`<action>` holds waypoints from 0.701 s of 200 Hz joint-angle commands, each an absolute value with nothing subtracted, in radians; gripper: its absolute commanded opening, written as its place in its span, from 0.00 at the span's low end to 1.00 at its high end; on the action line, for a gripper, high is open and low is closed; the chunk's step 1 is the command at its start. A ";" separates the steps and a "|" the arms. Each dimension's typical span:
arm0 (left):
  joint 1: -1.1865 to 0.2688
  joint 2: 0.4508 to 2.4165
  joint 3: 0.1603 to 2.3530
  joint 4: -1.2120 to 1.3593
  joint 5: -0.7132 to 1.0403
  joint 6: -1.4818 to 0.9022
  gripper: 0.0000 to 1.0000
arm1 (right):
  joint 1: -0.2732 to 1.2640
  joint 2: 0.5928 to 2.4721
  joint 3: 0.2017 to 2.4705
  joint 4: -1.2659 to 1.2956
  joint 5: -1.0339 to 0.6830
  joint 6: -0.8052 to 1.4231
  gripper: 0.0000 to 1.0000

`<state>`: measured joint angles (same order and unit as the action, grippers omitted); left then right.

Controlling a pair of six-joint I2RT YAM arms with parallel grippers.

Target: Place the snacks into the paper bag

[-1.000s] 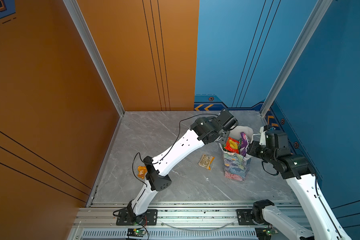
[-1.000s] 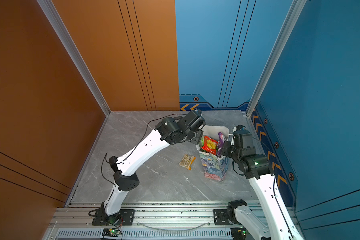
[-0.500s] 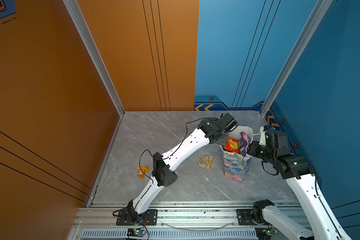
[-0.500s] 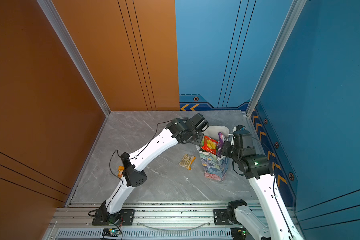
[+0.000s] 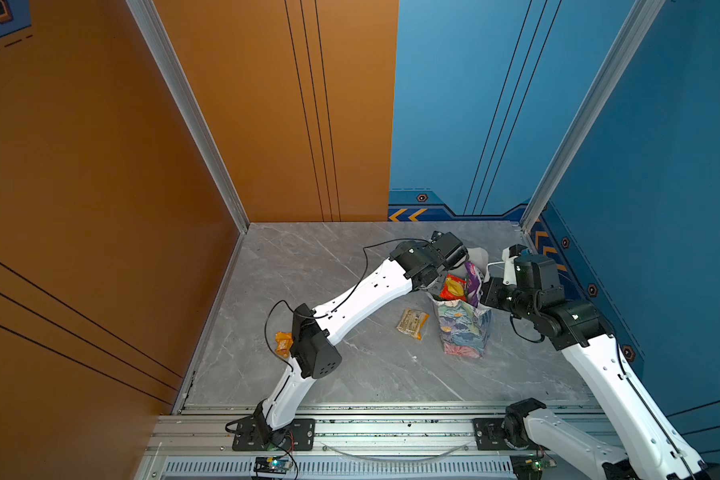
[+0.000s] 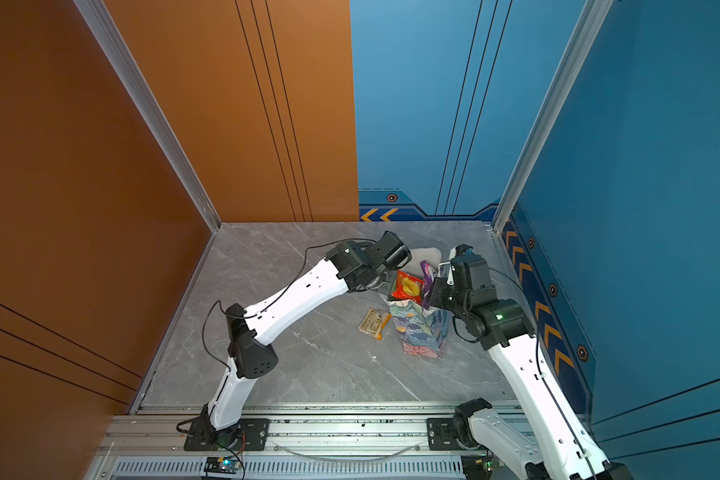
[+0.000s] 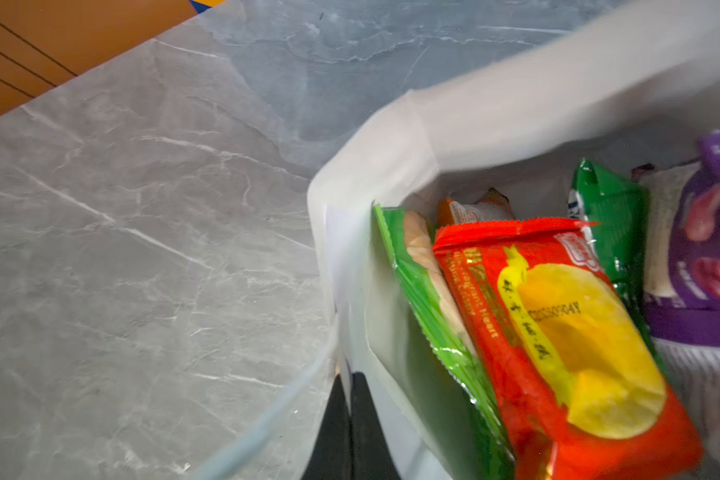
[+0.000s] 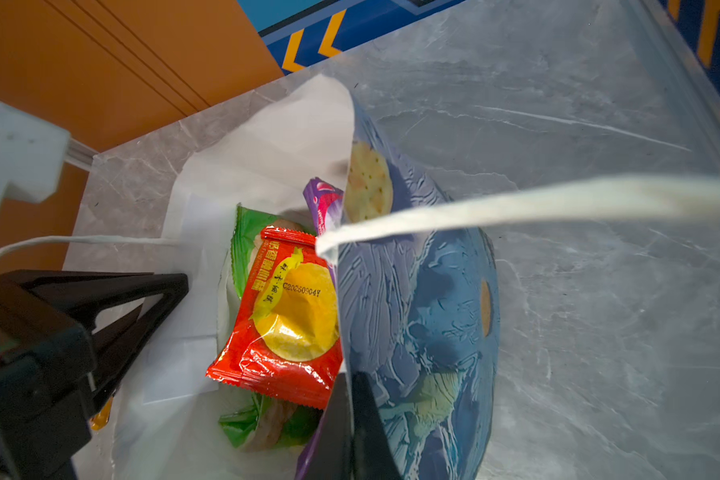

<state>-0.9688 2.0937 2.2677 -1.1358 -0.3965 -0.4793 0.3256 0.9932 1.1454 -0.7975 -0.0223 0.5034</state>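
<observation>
Both my grippers have the bag, and the red packet [image 5: 453,288] lies flat across the bag's opening. They should swing the bag back toward the tan bar [image 5: 412,322] and settle the snacks first.
The flowered paper bag [image 5: 463,332] [image 6: 421,332] stands upright at the right of the floor. Inside lie a red packet with a yellow circle [image 7: 558,332] [image 8: 287,316], green packets [image 7: 420,291], a purple packet [image 7: 703,257] and an orange one [image 7: 470,212]. My left gripper [image 7: 351,376] [image 5: 435,286] is shut on the bag's left wall [image 7: 391,166]. On the opposite wall [image 8: 412,311] my right gripper [image 8: 352,378] [image 5: 481,293] is shut. A tan bar [image 5: 411,323] [image 6: 374,323] lies on the floor left of the bag. An orange packet [image 5: 282,343] lies by the left arm's elbow.
The grey marble floor [image 5: 350,374] is walled orange at the left and back and blue at the right. The bag's white cord handle [image 8: 558,199] crosses the right wrist view. The left arm [image 5: 362,295] stretches over the floor's middle. A metal rail [image 5: 391,428] runs along the front.
My left gripper has closed on the bag's left wall. The left arm's gripper has come down. The right arm and the bag have moved a little to the left.
</observation>
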 commanded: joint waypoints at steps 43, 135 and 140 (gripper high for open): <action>-0.912 1.739 1.893 -0.843 -0.433 -0.509 0.00 | 0.470 1.104 1.218 -0.720 -0.002 0.561 0.00; -0.956 1.635 1.711 -0.699 -0.297 -0.551 0.03 | 0.503 1.102 1.216 -0.758 0.082 0.544 0.00; -0.957 1.621 1.693 -0.683 -0.292 -0.557 0.05 | 0.497 1.097 1.209 -0.759 0.081 0.542 0.00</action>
